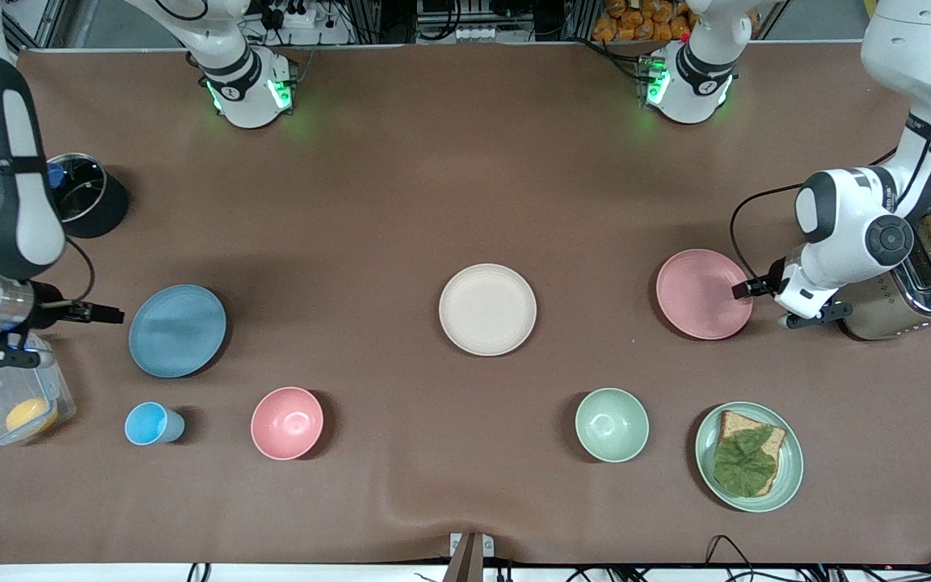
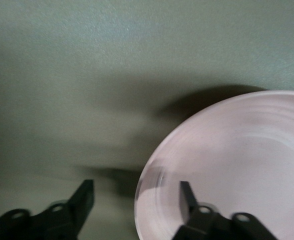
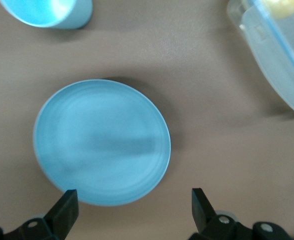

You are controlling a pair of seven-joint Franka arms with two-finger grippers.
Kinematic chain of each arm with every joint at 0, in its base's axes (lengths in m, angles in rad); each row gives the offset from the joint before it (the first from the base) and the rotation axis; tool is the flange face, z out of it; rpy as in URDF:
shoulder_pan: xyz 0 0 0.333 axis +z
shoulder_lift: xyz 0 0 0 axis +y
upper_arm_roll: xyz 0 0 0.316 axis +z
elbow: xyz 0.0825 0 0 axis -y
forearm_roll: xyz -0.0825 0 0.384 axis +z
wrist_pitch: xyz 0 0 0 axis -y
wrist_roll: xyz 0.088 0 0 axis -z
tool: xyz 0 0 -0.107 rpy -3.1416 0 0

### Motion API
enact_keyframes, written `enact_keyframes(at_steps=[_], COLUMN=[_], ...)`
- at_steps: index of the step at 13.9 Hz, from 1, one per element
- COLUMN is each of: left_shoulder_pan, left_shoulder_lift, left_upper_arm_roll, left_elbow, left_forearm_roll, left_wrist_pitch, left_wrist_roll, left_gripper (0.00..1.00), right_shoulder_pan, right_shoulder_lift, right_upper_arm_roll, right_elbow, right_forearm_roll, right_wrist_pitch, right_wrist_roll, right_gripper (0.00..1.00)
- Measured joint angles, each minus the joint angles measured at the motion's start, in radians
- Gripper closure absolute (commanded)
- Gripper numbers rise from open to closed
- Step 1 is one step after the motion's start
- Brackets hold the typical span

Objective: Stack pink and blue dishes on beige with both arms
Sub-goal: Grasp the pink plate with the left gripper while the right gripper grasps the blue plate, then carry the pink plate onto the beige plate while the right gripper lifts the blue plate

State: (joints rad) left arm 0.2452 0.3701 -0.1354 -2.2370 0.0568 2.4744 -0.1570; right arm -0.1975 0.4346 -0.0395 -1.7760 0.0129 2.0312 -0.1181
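Note:
The round rims of both plates look equally wide, so the blue plate (image 1: 177,331) should nest and hide nearly all the pink when the robot lowers it onto the pink plate (image 1: 705,294).
The beige plate (image 1: 487,309) lies flat at the middle of the table. The pink plate (image 1: 700,293) lies toward the left arm's end. My left gripper (image 1: 741,288) is open at its rim. In the left wrist view the left gripper (image 2: 136,197) straddles the pink plate (image 2: 237,165), one finger over the dish and one over the table. The light blue plate (image 1: 177,330) lies toward the right arm's end. My right gripper (image 1: 112,314) hangs open just beside it. In the right wrist view the right gripper (image 3: 133,206) has the blue plate's (image 3: 102,142) edge near one finger.
Nearer the front camera stand a blue cup (image 1: 150,423), a pink bowl (image 1: 287,423), a green bowl (image 1: 612,424) and a green plate with bread and lettuce (image 1: 748,457). A toaster (image 1: 910,291) stands by the left arm. A clear container (image 1: 13,400) and a black pot (image 1: 82,194) flank the right arm.

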Motion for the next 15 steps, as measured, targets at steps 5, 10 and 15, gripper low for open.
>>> enact_keyframes(at_steps=[5, 10, 15], left_shoulder_pan=[0.000, 0.003, -0.009], left_shoulder_lift=[0.011, -0.085, -0.177], left_upper_arm_roll=[-0.001, -0.069, -0.311], left_elbow=[0.003, 0.081, 0.221], left_forearm_roll=[0.000, 0.000, -0.061], left_wrist_pitch=[0.007, -0.055, -0.224], left_wrist_roll=[0.000, 0.019, -0.065], left_gripper=[1.00, 1.00, 1.00], right_shoulder_pan=[-0.023, -0.050, -0.051], right_shoulder_lift=[0.116, 0.181, 0.205], right_upper_arm_roll=[0.000, 0.000, 0.004], right_elbow=[-0.022, -0.022, -0.021], right_forearm_roll=[0.000, 0.004, 0.064], right_wrist_pitch=[0.116, 0.169, 0.173], right_wrist_roll=[-0.002, -0.018, -0.019], right_gripper=[0.00, 0.27, 1.00])
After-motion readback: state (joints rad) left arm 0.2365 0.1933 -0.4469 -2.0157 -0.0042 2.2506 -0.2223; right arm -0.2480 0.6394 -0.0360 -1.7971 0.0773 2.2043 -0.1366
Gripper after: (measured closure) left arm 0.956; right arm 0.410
